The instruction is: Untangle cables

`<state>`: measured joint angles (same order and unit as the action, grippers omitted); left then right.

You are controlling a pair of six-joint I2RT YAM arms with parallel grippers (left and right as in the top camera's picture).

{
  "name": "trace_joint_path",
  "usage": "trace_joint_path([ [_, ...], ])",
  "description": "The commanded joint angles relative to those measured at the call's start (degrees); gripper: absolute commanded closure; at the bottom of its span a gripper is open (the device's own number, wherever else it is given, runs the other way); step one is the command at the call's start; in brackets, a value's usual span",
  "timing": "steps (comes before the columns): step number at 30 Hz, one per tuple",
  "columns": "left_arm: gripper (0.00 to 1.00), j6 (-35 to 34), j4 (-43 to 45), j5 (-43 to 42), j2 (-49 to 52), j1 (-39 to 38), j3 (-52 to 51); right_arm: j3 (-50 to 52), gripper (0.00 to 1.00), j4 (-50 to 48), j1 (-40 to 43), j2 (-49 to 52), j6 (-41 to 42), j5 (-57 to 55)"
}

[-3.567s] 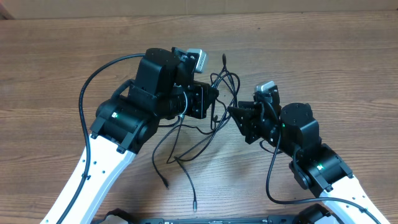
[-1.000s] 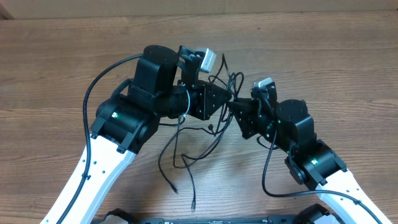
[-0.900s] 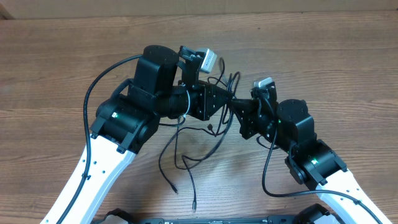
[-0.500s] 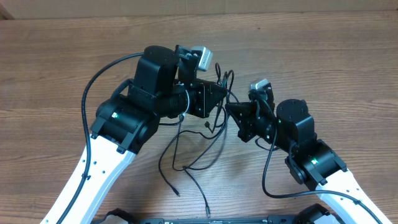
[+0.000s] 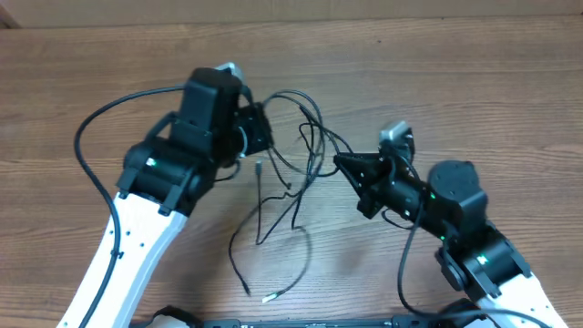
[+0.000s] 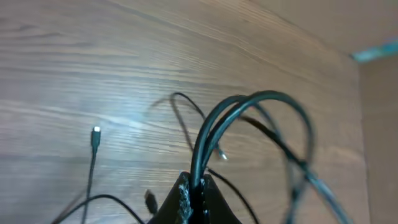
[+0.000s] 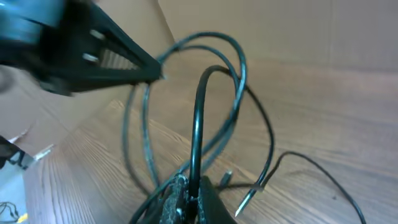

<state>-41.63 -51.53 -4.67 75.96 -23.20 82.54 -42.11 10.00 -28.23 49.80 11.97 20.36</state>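
Observation:
Two pieces of the tangled loops (image 6: 214, 124) are pinched together in my left gripper, so it should go back toward the loops (image 5: 320, 138) by my right gripper and take a single piece of cable.
The cables (image 5: 307, 117) are thin black cords, lifted in tangled loops between my two grippers. Their loose tails trail down onto the wooden table (image 5: 510, 82), ending in plug ends (image 5: 270, 297) near the front. My left gripper (image 5: 267, 129) is shut on a doubled strand (image 6: 205, 137) that arches up from its jaws. My right gripper (image 5: 340, 162) is shut on one strand (image 7: 198, 118) rising straight from its jaws. The right wrist view shows the left gripper (image 7: 149, 73) at upper left, holding the same loops. A silver-tipped plug (image 6: 96, 132) lies on the wood.
The left arm's thick black cable (image 5: 89, 137) bows out to the left. The right arm's own cable (image 5: 404, 273) hangs by its base. A pale wall (image 5: 291, 11) runs along the table's far edge.
The arms have drawn apart: left gripper down and to the left, right gripper to the right. The loops have spread wider between them, and the tails have slid across the table.

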Motion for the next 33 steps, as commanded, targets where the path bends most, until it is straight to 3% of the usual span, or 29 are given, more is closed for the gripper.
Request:
trace_joint_path([
  [1, 0.96, -2.2, -1.1, 3.1, 0.5, 3.6, 0.4, -0.6, 0.96, -0.5, -0.2, -5.3, 0.0, 0.3],
  [9, 0.96, -0.3, -2.7, -3.6, 1.9, 4.8, 0.4, -0.6, 0.96, 0.1, -0.2, -12.7, 0.2, -3.0],
  [12, 0.96, 8.7, 0.3, -12.6, 1.9, 4.8, 0.4, -0.6, 0.95, 2.4, -0.2, -12.5, 0.2, -4.7],
  [14, 0.96, 16.5, 2.7, -21.4, 1.9, 4.7, 0.4, -0.6, 0.89, 4.5, -0.2, -12.4, 0.2, -6.4],
  [15, 0.96, 22.2, 4.2, -28.2, 1.9, 4.7, 0.4, -0.6, 0.78, 5.7, -0.2, -12.5, 0.2, -7.7],
  [19, 0.96, 33.1, 6.7, -44.3, 1.9, 4.7, 0.4, -0.6, 0.39, 8.9, -0.2, -12.0, 0.1, -12.9],
  [21, 0.96, 36.3, 7.3, -49.0, 1.9, 4.5, 0.4, -0.6, 0.30, 9.5, -0.2, -11.1, 0.1, -13.0],
  [33, 0.96, 39.3, 11.6, -50.9, 1.9, -3.1, 0.4, -0.6, 0.28, 7.1, -0.2, 1.3, 0.2, -12.9],
])
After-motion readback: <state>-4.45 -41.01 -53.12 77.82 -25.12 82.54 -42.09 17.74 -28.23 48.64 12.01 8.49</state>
